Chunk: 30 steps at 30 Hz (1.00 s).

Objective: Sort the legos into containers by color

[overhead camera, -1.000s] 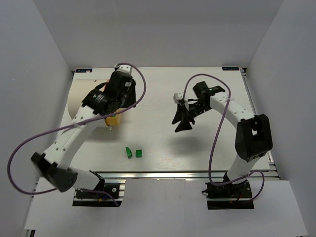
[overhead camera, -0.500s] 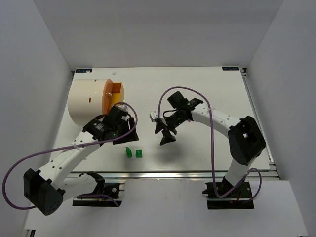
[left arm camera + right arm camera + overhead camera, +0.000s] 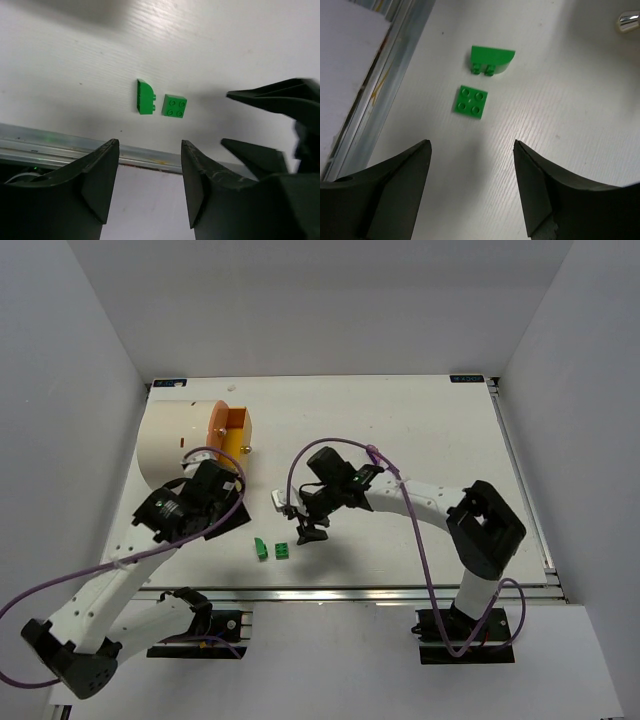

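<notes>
Next, I carry the square green lego [image 3: 281,551] into the drum container [image 3: 236,445] with my right gripper first, because it lies closer to my right gripper than to my left gripper.
Two green legos lie near the table's front edge: a curved one [image 3: 260,549] [image 3: 145,97] [image 3: 491,58] and a flat square one [image 3: 282,550] [image 3: 174,105] [image 3: 471,102], side by side and apart. The cream drum container [image 3: 175,440] with its orange face [image 3: 226,436] lies at the far left. My left gripper [image 3: 238,520] [image 3: 150,145] is open and empty, above and left of the legos. My right gripper [image 3: 306,526] [image 3: 472,145] is open and empty, just right of the square lego and above the table. No orange legos show, but a purple one shows behind my right arm.
The aluminium rail [image 3: 380,589] [image 3: 385,85] runs along the table's front edge, close to the legos. A silver knob [image 3: 629,21] of the drum shows at the right wrist view's top corner. My right gripper's fingers [image 3: 280,97] show in the left wrist view.
My left arm has drawn back from the drum face toward the front left. My right gripper has moved left and forward, down toward the green legos. The legos have not moved.
</notes>
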Tool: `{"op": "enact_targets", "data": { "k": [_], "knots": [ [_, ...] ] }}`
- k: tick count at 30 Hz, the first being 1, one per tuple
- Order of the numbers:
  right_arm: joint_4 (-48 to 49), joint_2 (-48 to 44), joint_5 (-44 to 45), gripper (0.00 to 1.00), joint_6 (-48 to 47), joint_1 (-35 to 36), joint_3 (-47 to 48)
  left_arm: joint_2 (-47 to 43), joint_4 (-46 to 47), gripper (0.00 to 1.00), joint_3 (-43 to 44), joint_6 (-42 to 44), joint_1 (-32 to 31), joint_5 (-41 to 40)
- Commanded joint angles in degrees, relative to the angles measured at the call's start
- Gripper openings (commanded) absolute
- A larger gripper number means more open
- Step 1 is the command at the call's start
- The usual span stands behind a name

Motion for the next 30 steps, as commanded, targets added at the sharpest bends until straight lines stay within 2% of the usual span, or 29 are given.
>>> {"op": "enact_targets", "data": {
  "k": [1, 5, 18, 22, 25, 27, 28, 30],
  "knots": [
    [10.0, 2.0, 4.1, 0.72, 8.1, 2.7, -1.9, -3.9, -10.5, 0.63, 6.2, -6.8, -0.2, -9.6],
    [12.8, 5.1, 6.3, 0.73, 11.5, 4.7, -2.0, -3.7, -14.9, 0.65, 9.7, -8.8, 0.3, -11.8],
    [15.6, 12.2, 15.0, 0.75, 17.5, 8.9, 1.1, -5.4, -14.9, 0.66, 9.4, -9.1, 0.9, -11.2],
    [16.5, 13.4, 16.8, 0.73, 18.0, 9.5, 1.2, -5.4, -14.9, 0.66, 9.8, -9.0, 0.9, -11.2],
    [17.8, 13.5, 17.5, 0.64, 18.2, 9.8, 0.7, -5.5, -14.9, 0.66, 9.4, -9.2, 0.9, -11.1],
    [17.9, 13.5, 17.7, 0.53, 18.3, 9.9, 0.7, -5.7, -14.8, 0.66, 9.2, -9.5, 0.9, -11.0],
    [17.6, 13.5, 17.7, 0.43, 18.0, 9.8, 0.7, -6.0, -14.8, 0.66, 9.1, -9.7, 0.9, -11.0],
    [16.5, 12.7, 17.6, 0.33, 17.5, 9.4, 0.5, -6.3, -14.9, 0.66, 9.0, -9.8, 0.9, -11.2]
  ]
}}
